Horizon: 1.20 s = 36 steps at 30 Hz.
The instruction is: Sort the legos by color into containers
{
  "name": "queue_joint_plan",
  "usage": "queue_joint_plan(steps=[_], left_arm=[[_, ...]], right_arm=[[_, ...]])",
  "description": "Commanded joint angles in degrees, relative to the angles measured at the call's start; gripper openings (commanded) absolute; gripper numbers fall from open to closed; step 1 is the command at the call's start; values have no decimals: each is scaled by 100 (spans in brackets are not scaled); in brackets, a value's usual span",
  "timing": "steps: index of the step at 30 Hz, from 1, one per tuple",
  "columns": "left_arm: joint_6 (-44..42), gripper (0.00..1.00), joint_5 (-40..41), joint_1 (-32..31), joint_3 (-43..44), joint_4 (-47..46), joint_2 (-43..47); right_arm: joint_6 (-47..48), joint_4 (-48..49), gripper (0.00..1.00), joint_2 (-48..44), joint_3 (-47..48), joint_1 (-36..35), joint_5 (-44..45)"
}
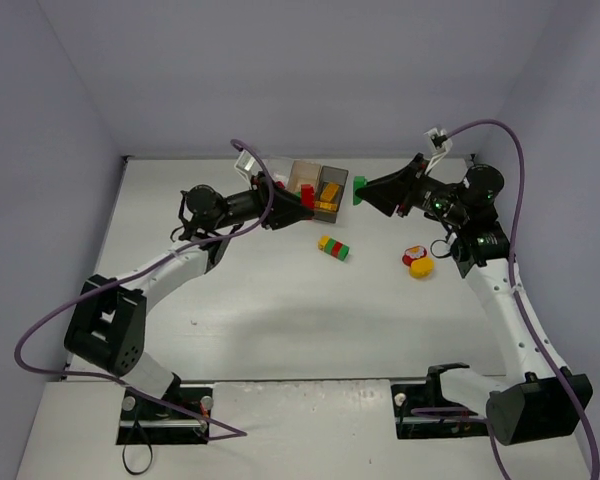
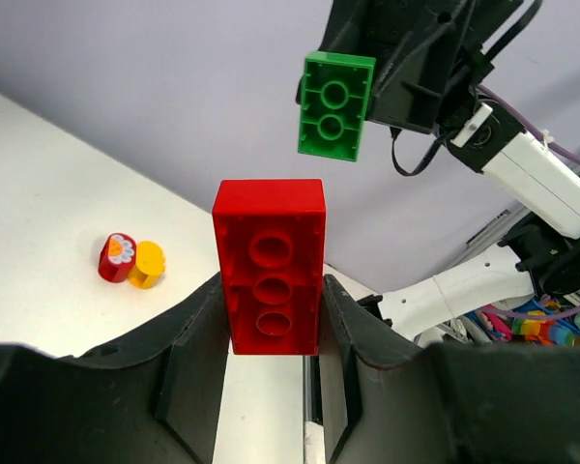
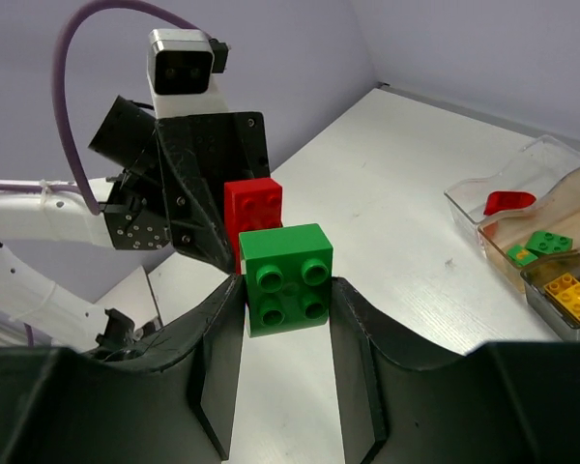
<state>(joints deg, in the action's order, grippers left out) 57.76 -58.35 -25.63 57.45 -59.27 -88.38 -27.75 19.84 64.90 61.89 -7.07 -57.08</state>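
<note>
I should go on moving my left gripper toward the clear container with the red piece (image 3: 512,186) before I let go there, because the red lego brick (image 1: 307,196) is free of the green one.
My left gripper (image 2: 271,324) is shut on a red lego brick (image 2: 270,266), held above the table with its hollow underside toward the camera. Facing it, my right gripper (image 3: 285,314) is shut on a green lego brick (image 3: 285,278), studs toward the camera. The two bricks are apart, with the green brick (image 2: 335,106) hanging just past the red one (image 3: 252,208). In the top view both grippers, left (image 1: 298,208) and right (image 1: 368,188), meet beside the containers (image 1: 320,187). The clear container (image 3: 483,193) holds a red piece, the orange one (image 3: 503,240) green bricks, the grey one (image 3: 546,307) yellow bricks.
A stack of yellow, red and green legos (image 1: 332,247) lies mid-table. A red piece and a yellow piece (image 1: 418,262) lie together to its right, in front of the right arm; they also show in the left wrist view as a small pair (image 2: 132,261).
</note>
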Motion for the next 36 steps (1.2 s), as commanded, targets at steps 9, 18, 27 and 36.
queue_joint_plan(steps=[9, 18, 27, 36], left_arm=[[-3715, 0, 2038, 638, 1948, 5568, 358], [-4985, 0, 4314, 743, 4176, 7939, -1398], [-4932, 2, 4639, 726, 5653, 8211, -2990], [-4853, 25, 4692, 664, 6515, 8405, -3879]], right_arm=[[366, -181, 0, -294, 17, -14, 276], [516, -533, 0, -479, -221, 4, 487], [604, -727, 0, -373, -239, 4, 584], [674, -823, 0, -224, -212, 13, 689]])
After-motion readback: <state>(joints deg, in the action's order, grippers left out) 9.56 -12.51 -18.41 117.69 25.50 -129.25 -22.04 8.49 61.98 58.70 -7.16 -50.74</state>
